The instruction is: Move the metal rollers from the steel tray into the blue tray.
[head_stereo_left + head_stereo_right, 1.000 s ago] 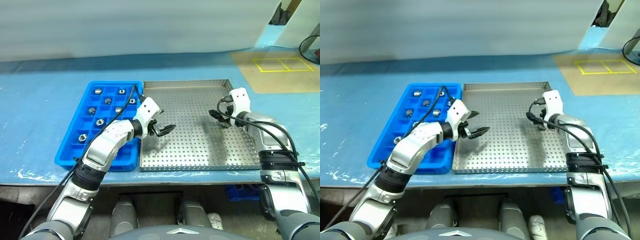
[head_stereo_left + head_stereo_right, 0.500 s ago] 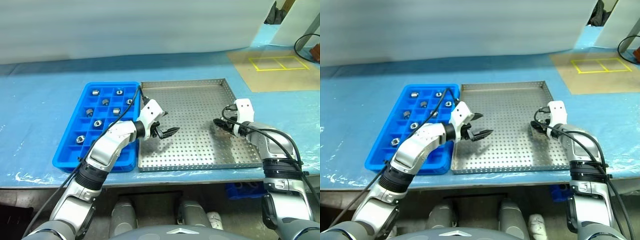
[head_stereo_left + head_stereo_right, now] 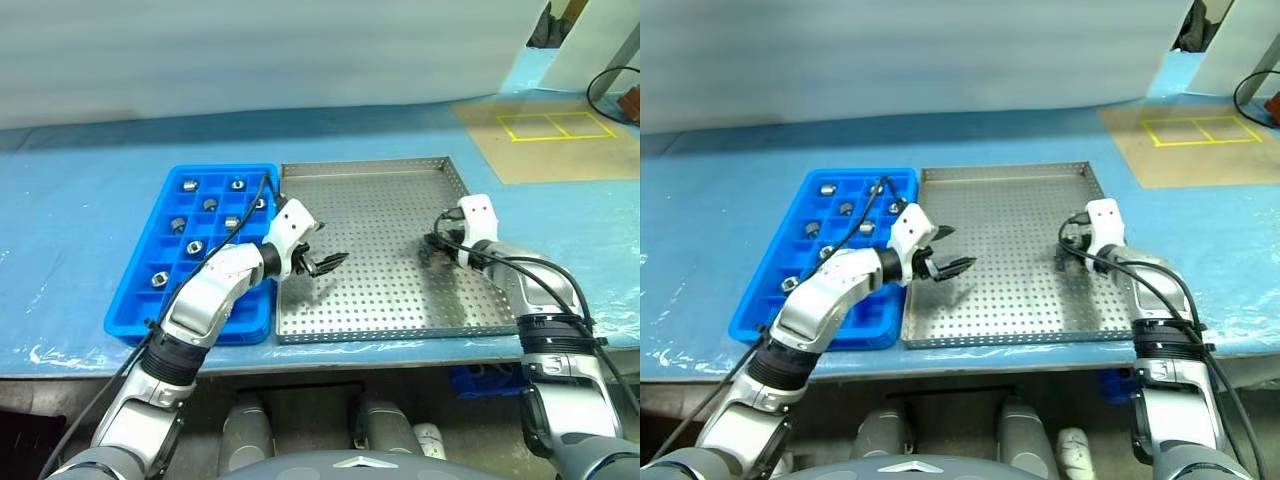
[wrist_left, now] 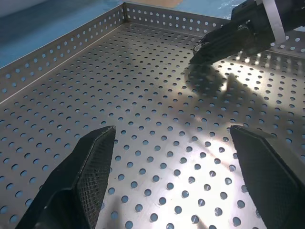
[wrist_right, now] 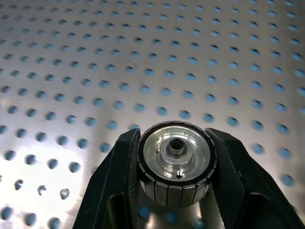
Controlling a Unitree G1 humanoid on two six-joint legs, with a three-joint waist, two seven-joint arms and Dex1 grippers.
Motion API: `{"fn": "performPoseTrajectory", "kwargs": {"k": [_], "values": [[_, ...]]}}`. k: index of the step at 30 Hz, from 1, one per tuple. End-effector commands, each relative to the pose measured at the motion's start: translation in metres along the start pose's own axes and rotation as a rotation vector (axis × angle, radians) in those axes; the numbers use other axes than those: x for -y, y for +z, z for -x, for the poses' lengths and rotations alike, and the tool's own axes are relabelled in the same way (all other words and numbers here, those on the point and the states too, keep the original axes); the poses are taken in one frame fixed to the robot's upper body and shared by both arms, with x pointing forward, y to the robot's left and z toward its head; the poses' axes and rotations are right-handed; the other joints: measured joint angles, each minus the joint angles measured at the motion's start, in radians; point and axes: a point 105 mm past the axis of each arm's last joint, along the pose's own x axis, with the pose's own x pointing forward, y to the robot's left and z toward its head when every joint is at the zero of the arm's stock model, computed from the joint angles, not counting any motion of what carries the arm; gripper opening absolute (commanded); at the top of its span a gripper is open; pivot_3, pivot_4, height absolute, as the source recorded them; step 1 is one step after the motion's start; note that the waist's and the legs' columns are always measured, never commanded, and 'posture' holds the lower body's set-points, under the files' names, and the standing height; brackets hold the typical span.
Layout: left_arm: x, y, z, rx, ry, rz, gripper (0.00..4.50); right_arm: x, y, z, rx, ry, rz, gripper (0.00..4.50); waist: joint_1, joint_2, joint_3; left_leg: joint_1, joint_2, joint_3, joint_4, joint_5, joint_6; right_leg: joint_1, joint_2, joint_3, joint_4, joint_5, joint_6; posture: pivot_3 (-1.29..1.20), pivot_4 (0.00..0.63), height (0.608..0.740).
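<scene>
My right gripper has its fingers on the metal roller's ribbed side [image 5: 174, 192], with the roller's hollow end up, so it should keep going to the blue tray's empty front compartment [image 3: 247, 308] and let go there.
The steel tray [image 3: 380, 200] lies in the middle of the blue table. On its right side my right gripper [image 3: 432, 248] is shut on a metal roller [image 5: 175, 162], a shiny ribbed cylinder with a dark central hole, held low over the perforated floor between both fingers. My left gripper [image 3: 330, 245] hovers open over the tray's left part with nothing between its fingers [image 4: 95, 157]. The left wrist view shows the right gripper [image 4: 224, 40] across the tray. The blue tray [image 3: 140, 300] sits left of the steel tray, with several rollers [image 3: 190, 185] in its compartments.
A brown mat with a yellow taped rectangle [image 3: 555, 125] lies at the back right. A black cable [image 3: 610, 85] curls at the far right edge. The table's front edge runs just below both trays.
My right gripper has dropped a little towards the steel tray and shut on a roller. The left gripper stays open in place. The camera view shifted slightly.
</scene>
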Motion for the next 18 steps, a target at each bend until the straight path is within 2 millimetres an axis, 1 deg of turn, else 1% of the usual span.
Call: {"fn": "performPoseTrajectory", "kwargs": {"k": [1, 4, 7, 9, 13, 15, 18], "values": [[-0.005, 0.012, 0.019, 0.033, 0.075, -0.018, 4.07, -0.048, 0.040, -0.008, 0.125, 0.176, 0.071, 1.64, 0.000, 0.000, 0.000, 0.000, 0.000, 0.000, 0.000, 0.000, 0.000, 0.000, 0.000, 0.000, 0.000, 0.000, 0.000, -0.09, 0.150, 0.740], [-0.001, 0.009, 0.030, 0.026, 0.113, 0.014, 4.07, -0.078, 0.051, -0.014, 0.152, 0.278, 0.101, 1.64, 0.011, 0.000, 0.000, -0.001, 0.000, 0.000, 0.000, 0.000, 0.000, -0.001, 0.000, -0.001, 0.000, 0.000, 0.000, -0.05, 0.150, 0.740], [0.006, 0.003, 0.040, 0.007, 0.145, 0.040, 4.07, -0.118, 0.068, -0.016, 0.208, 0.429, 0.127, 1.64, 0.030, 0.000, 0.000, -0.002, 0.000, -0.001, 0.000, 0.000, 0.000, 0.000, -0.001, -0.002, -0.001, 0.000, 0.000, 0.03, 0.150, 0.740], [0.007, 0.001, 0.047, 0.001, 0.177, 0.051, 4.07, -0.142, 0.077, -0.014, 0.233, 0.520, 0.157, 1.64, 0.038, 0.000, 0.000, -0.003, 0.000, -0.001, 0.000, 0.000, 0.001, -0.001, -0.001, -0.003, -0.001, 0.000, 0.000, 0.07, 0.150, 0.740], [0.005, -0.002, 0.063, -0.017, 0.253, 0.065, 4.07, -0.172, 0.090, -0.009, 0.261, 0.659, 0.207, 1.64, 0.063, 0.000, 0.000, -0.003, 0.001, -0.002, 0.000, -0.001, 0.001, 0.000, -0.001, -0.004, -0.001, 0.000, 0.000, 0.16, 0.150, 0.740], [0.005, -0.006, 0.074, -0.031, 0.296, 0.075, 4.07, -0.189, 0.095, -0.002, 0.278, 0.748, 0.225, 1.64, 0.072, 0.000, 0.000, -0.003, 0.001, -0.002, 0.000, -0.001, 0.002, 0.000, -0.001, -0.004, -0.001, 0.000, 0.000, 0.21, 0.150, 0.740], [0.010, -0.012, 0.088, -0.051, 0.336, 0.101, 4.07, -0.211, 0.096, 0.011, 0.285, 0.908, 0.223, 1.64, 0.090, 0.000, 0.000, -0.004, 0.001, -0.002, -0.001, -0.001, 0.002, -0.001, -0.001, -0.005, -0.002, 0.000, 0.000, 0.26, 0.150, 0.740]]}}
